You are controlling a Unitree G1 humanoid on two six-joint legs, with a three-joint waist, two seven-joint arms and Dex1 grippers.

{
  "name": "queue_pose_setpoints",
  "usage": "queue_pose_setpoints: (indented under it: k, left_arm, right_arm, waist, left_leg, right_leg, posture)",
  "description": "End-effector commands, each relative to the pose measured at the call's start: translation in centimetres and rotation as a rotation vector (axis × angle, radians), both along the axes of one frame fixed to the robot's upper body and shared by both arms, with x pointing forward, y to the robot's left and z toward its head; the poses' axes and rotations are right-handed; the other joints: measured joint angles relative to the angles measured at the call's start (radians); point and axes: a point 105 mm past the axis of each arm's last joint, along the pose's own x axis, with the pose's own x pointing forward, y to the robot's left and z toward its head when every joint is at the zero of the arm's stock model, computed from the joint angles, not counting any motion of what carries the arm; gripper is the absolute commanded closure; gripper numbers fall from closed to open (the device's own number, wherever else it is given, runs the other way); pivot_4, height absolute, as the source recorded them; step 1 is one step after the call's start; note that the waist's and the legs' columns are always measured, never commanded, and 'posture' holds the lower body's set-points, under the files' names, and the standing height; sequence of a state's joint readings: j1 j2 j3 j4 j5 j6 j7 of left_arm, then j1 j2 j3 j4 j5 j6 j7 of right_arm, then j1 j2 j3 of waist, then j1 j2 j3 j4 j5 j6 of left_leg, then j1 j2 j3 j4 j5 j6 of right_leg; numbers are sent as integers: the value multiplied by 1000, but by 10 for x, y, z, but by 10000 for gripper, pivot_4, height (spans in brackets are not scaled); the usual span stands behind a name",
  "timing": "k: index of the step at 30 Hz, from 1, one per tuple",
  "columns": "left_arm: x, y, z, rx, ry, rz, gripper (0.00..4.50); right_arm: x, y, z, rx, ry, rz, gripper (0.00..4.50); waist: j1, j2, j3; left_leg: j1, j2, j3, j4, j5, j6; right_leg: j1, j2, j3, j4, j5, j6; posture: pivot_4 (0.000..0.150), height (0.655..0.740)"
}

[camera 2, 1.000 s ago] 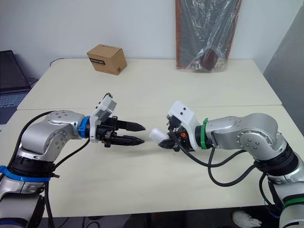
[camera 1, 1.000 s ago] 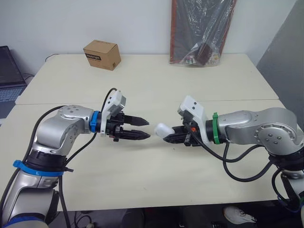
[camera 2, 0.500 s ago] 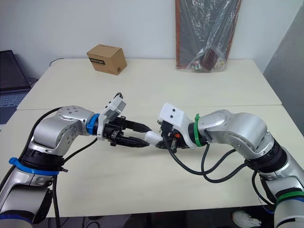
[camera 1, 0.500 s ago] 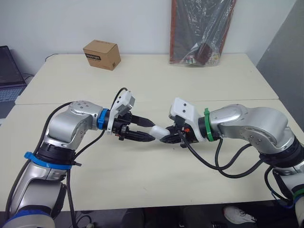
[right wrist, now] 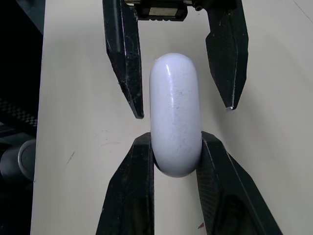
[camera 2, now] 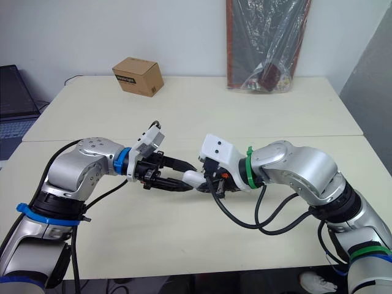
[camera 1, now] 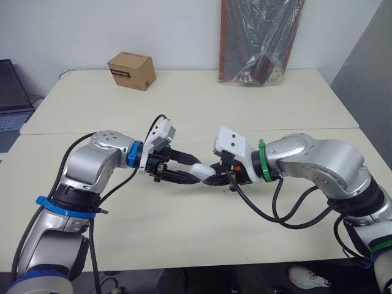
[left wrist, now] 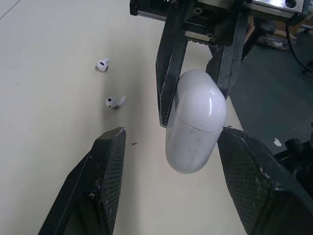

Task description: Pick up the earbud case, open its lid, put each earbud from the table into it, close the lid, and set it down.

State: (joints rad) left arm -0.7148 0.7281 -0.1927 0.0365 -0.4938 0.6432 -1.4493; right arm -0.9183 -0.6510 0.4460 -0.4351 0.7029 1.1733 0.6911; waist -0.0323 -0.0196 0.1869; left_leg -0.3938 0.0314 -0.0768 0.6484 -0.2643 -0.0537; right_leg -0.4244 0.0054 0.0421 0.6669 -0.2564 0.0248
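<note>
The lid (left wrist: 201,95) will swing back, stay attached and stand open when I open it, because a thin seam (left wrist: 196,126) goes around the white earbud case.
The white earbud case (right wrist: 175,117), lid closed, is held above the table between the two arms. My right gripper (right wrist: 176,139) is shut on one end of it. My left gripper (left wrist: 171,134) is open, one finger on each side of the case's other end and neither pad touching it. From the head, the case (camera 1: 200,167) sits where the two grippers meet over the middle of the near table. Two white earbuds (left wrist: 102,64) (left wrist: 114,102) lie loose on the tabletop beyond the case in the left wrist view.
A cardboard box (camera 1: 131,70) stands at the back left of the far table. A plastic-wrapped bag (camera 1: 260,43) leans against the wall at the back right. A laptop (camera 1: 12,98) sits off the left edge.
Both arms have come together over the table's middle. The case, a gap away from the left fingers a second ago, now sits between them. The right gripper still holds it.
</note>
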Motion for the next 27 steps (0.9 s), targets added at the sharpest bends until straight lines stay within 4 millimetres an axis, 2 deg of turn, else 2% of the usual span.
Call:
queue_pose_setpoints:
  k: [1,6,13,27]
  left_arm:
    - [-2,-3,6,0,-30,-28,15165]
    - [-4,-4,5,0,-22,-40,15165]
    - [-4,-3,5,0,-17,-38,36089]
    - [-2,-4,3,6,-68,-27,36490]
  right_arm:
    - [2,2,15,29,-52,5,37456]
    - [5,2,17,35,-56,-9,37456]
    - [7,1,18,36,-55,-17,37456]
    - [7,2,18,39,-56,-10,37456]
  waist:
    - [0,0,0]
    - [0,0,0]
    - [-1,0,0]
    - [-1,0,0]
  left_leg:
    - [0,0,0,0,0,0]
    - [0,0,0,1,0,0]
    - [2,0,0,6,0,0]
    - [1,0,-1,13,0,0]
  right_leg:
    - [0,0,0,0,0,0]
    - [0,0,0,2,0,0]
    - [-1,0,0,11,-1,-1]
    - [0,1,1,13,-2,1]
  posture:
    - [1500,7400]
    - [1500,7400]
    - [1500,7400]
    - [1500,7400]
